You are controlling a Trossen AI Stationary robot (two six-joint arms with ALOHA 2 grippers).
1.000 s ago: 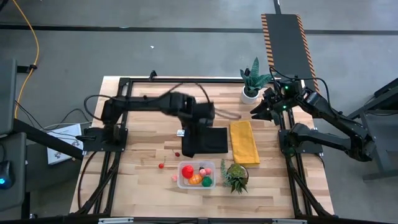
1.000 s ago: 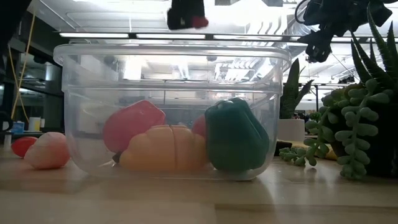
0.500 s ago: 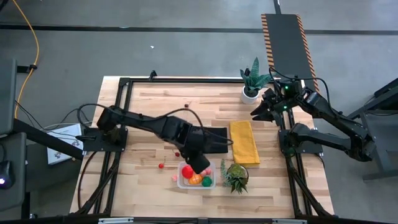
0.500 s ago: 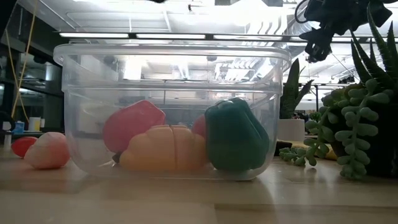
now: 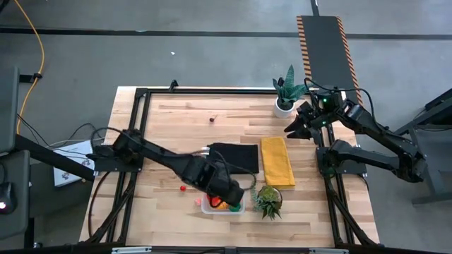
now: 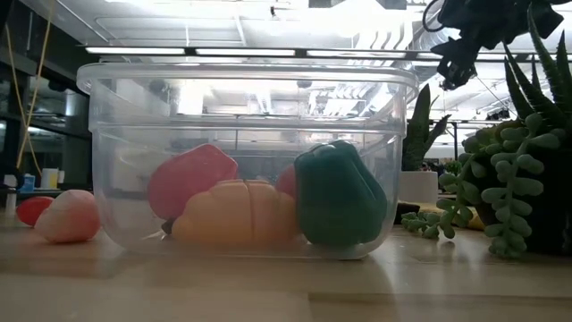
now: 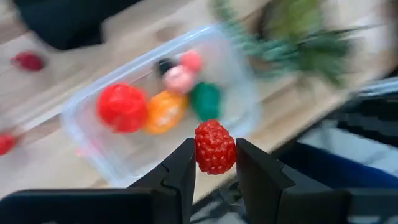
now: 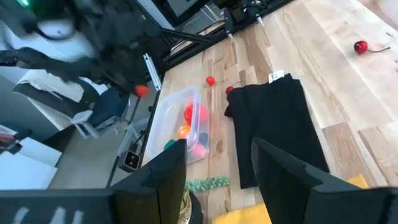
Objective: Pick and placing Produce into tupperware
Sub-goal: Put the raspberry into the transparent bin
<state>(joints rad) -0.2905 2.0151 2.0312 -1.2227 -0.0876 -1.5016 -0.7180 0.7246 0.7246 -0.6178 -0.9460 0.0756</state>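
My left gripper has the red raspberry free at the ends of its fingers, and the clear tupperware is open below. The gripper keeps going down to the tupperware's rim and lets go there.
My left gripper hangs over the clear tupperware, shut on a red raspberry. In the high view this gripper covers much of the tub. Inside the tub lie a red piece, an orange one, a green one, a pink berry and a dark one. A pink berry and a red berry rest on the table left of the tub. My right gripper waits open at the far right. My left gripper pinches the raspberry's two sides between its two fingers, at their free ends. The fingers slant steeply down from above. The berry is lifted clear, high over the tub's near rim.
A black cloth and a yellow cloth lie behind the tub. A trailing green plant stands right beside it. A white-potted plant is at the far right. A cherry lies far back, a red berry left of the tub.
My left gripper has swung from above the black cloth toward the table's near edge, ending over the tupperware. Its wrist has rolled on the way. It has kept the raspberry between its fingers and has left the top of the low view.
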